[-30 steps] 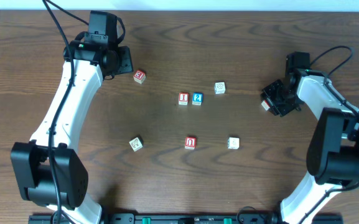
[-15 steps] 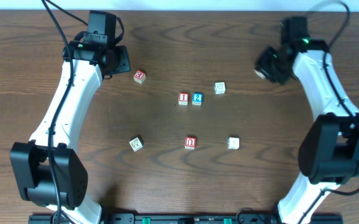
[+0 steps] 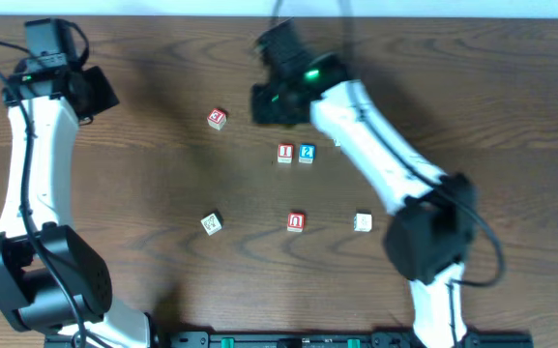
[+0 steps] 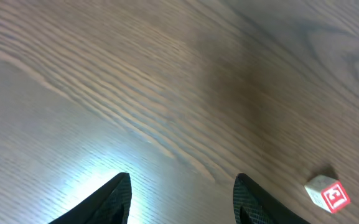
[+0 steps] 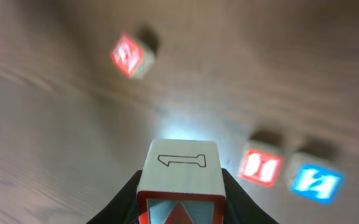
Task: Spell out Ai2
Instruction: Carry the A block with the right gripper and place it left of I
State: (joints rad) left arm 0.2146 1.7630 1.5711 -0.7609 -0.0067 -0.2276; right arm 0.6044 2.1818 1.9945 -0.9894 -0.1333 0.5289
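Observation:
My right gripper should keep going to the free spot (image 3: pixel 263 153) beside "I", opposite "2", and let go of the "A" cube there, because the "A" side (image 5: pixel 180 214) is upright like the "I" side.
My right gripper (image 3: pixel 271 102) hovers above the table behind the row and is shut on the "A" cube (image 5: pixel 180 180), a white cube with a red-framed face and a "1" on its top side. In the overhead view the gripper hides this cube. The red-framed "I" cube (image 3: pixel 284 153) and the blue-framed "2" cube (image 3: pixel 307 153) stand side by side, touching or nearly so. Both also show in the right wrist view, the "I" cube (image 5: pixel 260 166) and the "2" cube (image 5: pixel 316 179), ahead to the right. My left gripper (image 3: pixel 100 92) is open and empty at the far left (image 4: pixel 182 190).
A tilted red-framed cube (image 3: pixel 218 118) lies left of my right gripper; it also shows in the left wrist view (image 4: pixel 328 193) and the right wrist view (image 5: pixel 128 55). The red-framed "U"/"O" cube (image 3: pixel 297 221) and pale cubes (image 3: pixel 211 223) (image 3: pixel 363 222) lie in front.
My right arm has swung from the right side across to the back middle, carrying its cube. My left arm has swung left, away from the tilted red-framed cube.

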